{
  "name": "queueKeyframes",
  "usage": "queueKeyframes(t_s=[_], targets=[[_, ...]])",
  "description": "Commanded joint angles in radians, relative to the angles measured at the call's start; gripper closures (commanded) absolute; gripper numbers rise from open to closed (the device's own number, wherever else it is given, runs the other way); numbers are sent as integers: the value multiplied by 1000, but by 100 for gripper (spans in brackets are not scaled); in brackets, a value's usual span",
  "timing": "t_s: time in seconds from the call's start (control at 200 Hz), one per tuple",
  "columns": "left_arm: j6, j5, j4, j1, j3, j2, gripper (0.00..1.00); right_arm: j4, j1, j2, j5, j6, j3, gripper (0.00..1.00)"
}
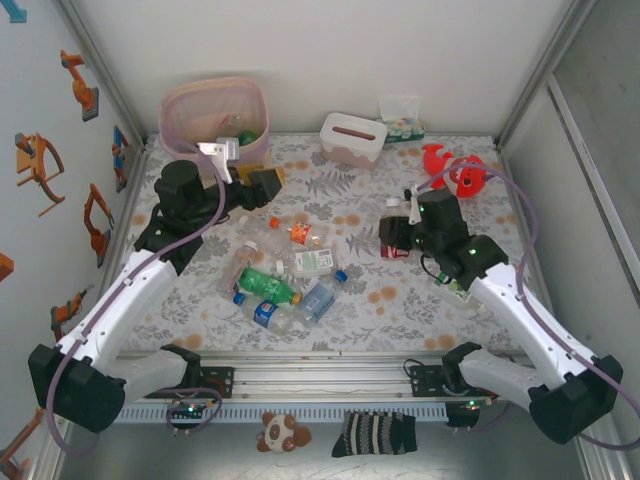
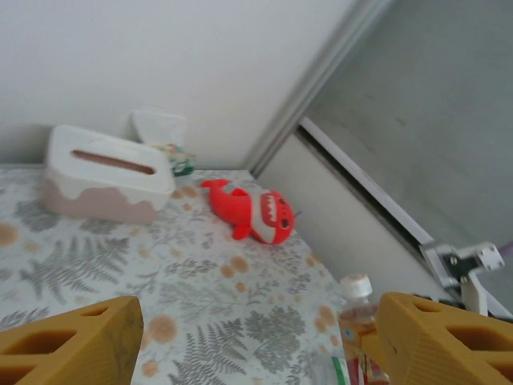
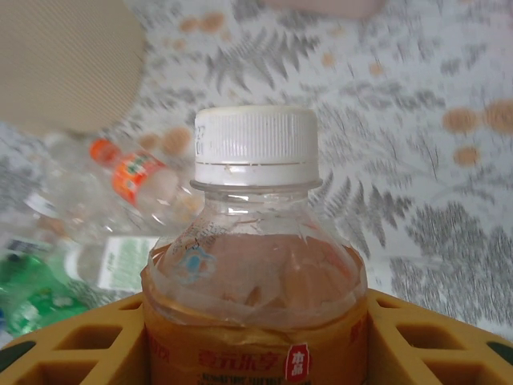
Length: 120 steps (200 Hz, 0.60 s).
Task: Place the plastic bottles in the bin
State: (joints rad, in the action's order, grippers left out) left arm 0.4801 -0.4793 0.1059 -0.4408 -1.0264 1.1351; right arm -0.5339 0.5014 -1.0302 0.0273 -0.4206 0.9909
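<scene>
The bottle is held upright by my right gripper with the label's opposite side free. My open left gripper keeps moving toward the bottle's orange-brown label (image 1: 393, 248) and closes there.
My right gripper (image 1: 396, 238) is shut on a clear bottle (image 3: 255, 265) with a white cap and an orange-brown label, held upright between the yellow fingers (image 3: 72, 341) right of the table's centre. Several more plastic bottles (image 1: 283, 272), clear and green, lie in a pile mid-table, including a green bottle (image 3: 32, 298) and an orange-capped one (image 3: 135, 172). The beige bin (image 1: 190, 108) with its pink liner stands at the back left. My left gripper (image 1: 262, 180) hovers just in front of the bin, open, its fingers (image 2: 68, 341) wide apart with nothing between them.
A white tissue box (image 1: 352, 138) sits at the back centre, with a small packet (image 1: 402, 112) to its right. The red shark plush (image 1: 452, 170) lies at the back right. Walls close in the table on the left, back and right.
</scene>
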Motion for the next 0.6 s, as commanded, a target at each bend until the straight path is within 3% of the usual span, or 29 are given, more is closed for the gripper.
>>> queueKeyframes(t_s=[0.0, 0.245, 0.596], targets=[[-79, -168, 158, -12, 0, 8, 24, 90, 6, 46, 52, 26, 36, 52], [-177, -297, 201, -38, -24, 33, 25, 293, 6, 94, 152, 23, 5, 53], [-180, -411, 279, -95, -23, 80, 26, 468, 6, 68, 332, 25, 15, 56]])
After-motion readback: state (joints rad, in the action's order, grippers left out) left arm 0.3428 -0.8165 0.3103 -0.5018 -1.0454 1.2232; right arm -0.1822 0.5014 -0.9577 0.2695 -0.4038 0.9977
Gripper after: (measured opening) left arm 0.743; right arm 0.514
